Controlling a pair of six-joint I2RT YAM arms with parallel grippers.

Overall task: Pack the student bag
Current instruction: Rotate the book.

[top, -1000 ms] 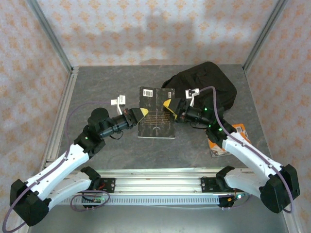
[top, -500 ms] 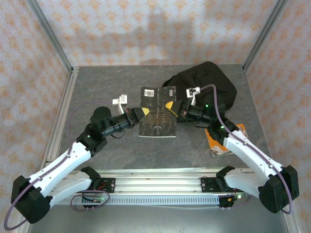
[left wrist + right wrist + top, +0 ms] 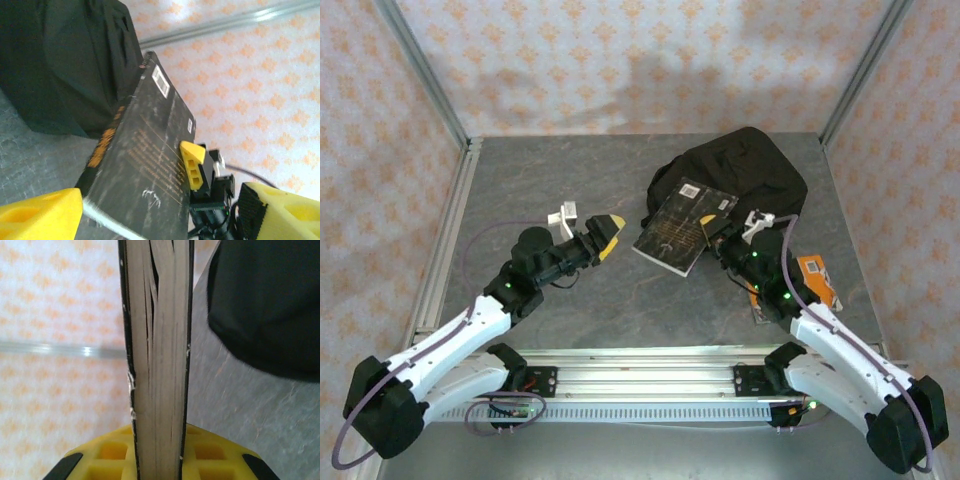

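Observation:
My right gripper will make the student bag's top (image 3: 748, 158) fold back into a wide opening when it pulls the top, because the bag's black cloth has soft creases (image 3: 107, 42).
The student bag (image 3: 750, 170) is a large black backpack lying at the back right of the table. My right gripper (image 3: 713, 222) is shut on the edge of a black book (image 3: 678, 228), holding it tilted and raised just in front of the bag. In the right wrist view the book's page edge (image 3: 157, 365) stands clamped between the yellow fingers (image 3: 100, 455), with the bag (image 3: 265, 305) to the right. My left gripper (image 3: 608, 237) is open, a short way left of the book. Its wrist view looks at the book (image 3: 145, 170) and the bag (image 3: 60, 65) beyond it.
An orange book (image 3: 815, 280) lies on the grey table (image 3: 540, 170) at the right, partly under my right arm. Metal frame posts (image 3: 445, 110) and patterned walls close in the table's back and sides.
My left gripper has opened and let go of the black book. My right gripper has closed on the book, lowered it and swung it right toward the bag.

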